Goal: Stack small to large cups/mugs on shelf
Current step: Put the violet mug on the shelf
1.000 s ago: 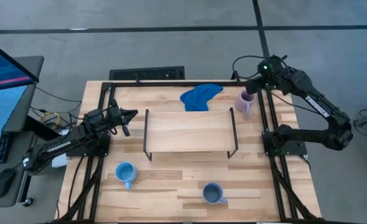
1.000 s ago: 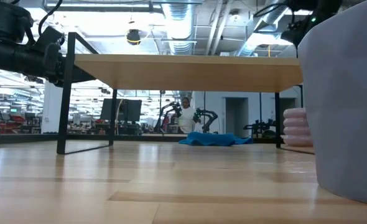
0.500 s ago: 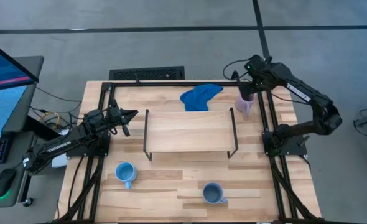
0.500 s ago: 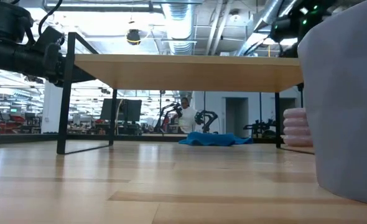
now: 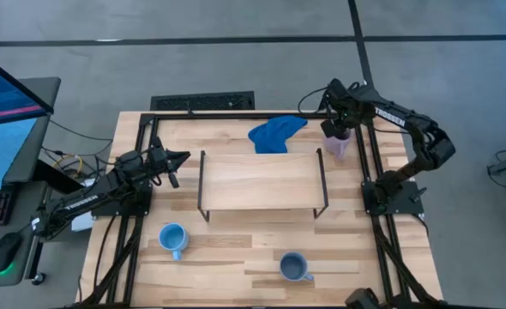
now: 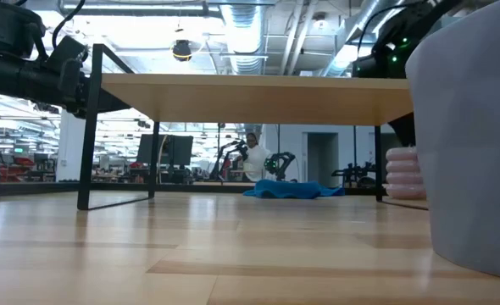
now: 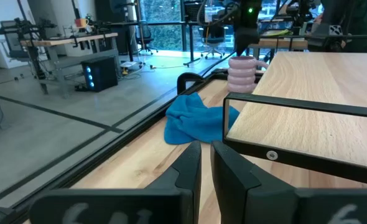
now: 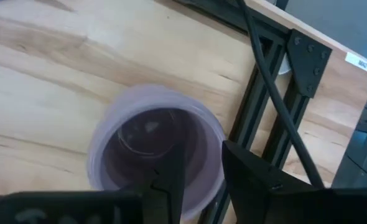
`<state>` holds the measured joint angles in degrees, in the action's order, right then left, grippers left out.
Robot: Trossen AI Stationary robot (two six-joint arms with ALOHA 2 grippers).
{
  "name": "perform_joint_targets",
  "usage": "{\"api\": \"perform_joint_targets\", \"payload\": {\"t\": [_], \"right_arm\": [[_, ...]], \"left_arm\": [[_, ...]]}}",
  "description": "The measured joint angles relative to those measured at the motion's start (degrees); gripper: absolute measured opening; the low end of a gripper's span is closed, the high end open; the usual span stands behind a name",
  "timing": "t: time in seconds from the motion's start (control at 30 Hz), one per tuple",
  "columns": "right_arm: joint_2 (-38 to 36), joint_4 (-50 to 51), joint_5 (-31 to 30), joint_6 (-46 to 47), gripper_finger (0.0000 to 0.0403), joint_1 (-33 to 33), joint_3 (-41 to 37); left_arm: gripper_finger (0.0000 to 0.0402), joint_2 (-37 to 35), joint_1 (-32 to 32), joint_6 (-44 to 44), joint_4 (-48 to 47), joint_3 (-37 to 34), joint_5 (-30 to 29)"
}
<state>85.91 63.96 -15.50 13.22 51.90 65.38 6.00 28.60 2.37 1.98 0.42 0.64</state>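
Observation:
My right gripper's fingers are straddling just one side of the mug's rim [image 8: 211, 177], so I expect the lilac mug [image 5: 336, 147] to tilt in that gripper when I lift it.
The pale lilac mug [image 5: 338, 148] stands upright on the tabletop at the far right, beside the shelf's [image 5: 262, 182] right end; the right wrist view looks down into it [image 8: 152, 140]. My right gripper [image 5: 336, 129] is over it, open, pointing down. One finger [image 8: 171, 177] is inside the mug and the other [image 8: 249, 171] is outside its wall. The sky-blue mug [image 5: 172, 238] and the grey-blue mug [image 5: 294, 267] stand on the table near the front edge. My left gripper [image 5: 177, 157] waits, shut and empty, left of the shelf. My right gripper comes at the lilac mug from above, pointing down, and straddles the mug's wall at its rim [image 8: 219, 158], on the side toward the table's right edge. I cannot tell whether either finger touches the wall. The mug stands on the table.
A bright blue cloth [image 5: 274, 133] lies on the table behind the shelf, left of the lilac mug. The black frame rail [image 5: 371, 154] runs close along the mug's right side. The shelf's top board [image 6: 250, 87] is bare. A monitor and desk [image 5: 4, 112] stand left of the table.
My right gripper has swung toward the table's left edge and come down over the lilac mug, and its fingers now stand around the mug's wall. The mug has stayed on the table.

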Motion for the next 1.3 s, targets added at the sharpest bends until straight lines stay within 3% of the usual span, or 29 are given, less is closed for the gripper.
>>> {"api": "perform_joint_targets", "payload": {"t": [0.43, 1.3], "right_arm": [[1.1, -1.9, 0.0, -9.0, 0.0127, 0.8, 0.0], [1.1, -1.2, 3.5, -10.8, 0.0127, 4.5, 0.0]], "left_arm": [[0.0027, 0.0, 0.0, 0.0, 0.0, 0.0, 0.0], [0.0027, 0.0, 0.0, 0.0, 0.0, 0.0, 0.0]]}}
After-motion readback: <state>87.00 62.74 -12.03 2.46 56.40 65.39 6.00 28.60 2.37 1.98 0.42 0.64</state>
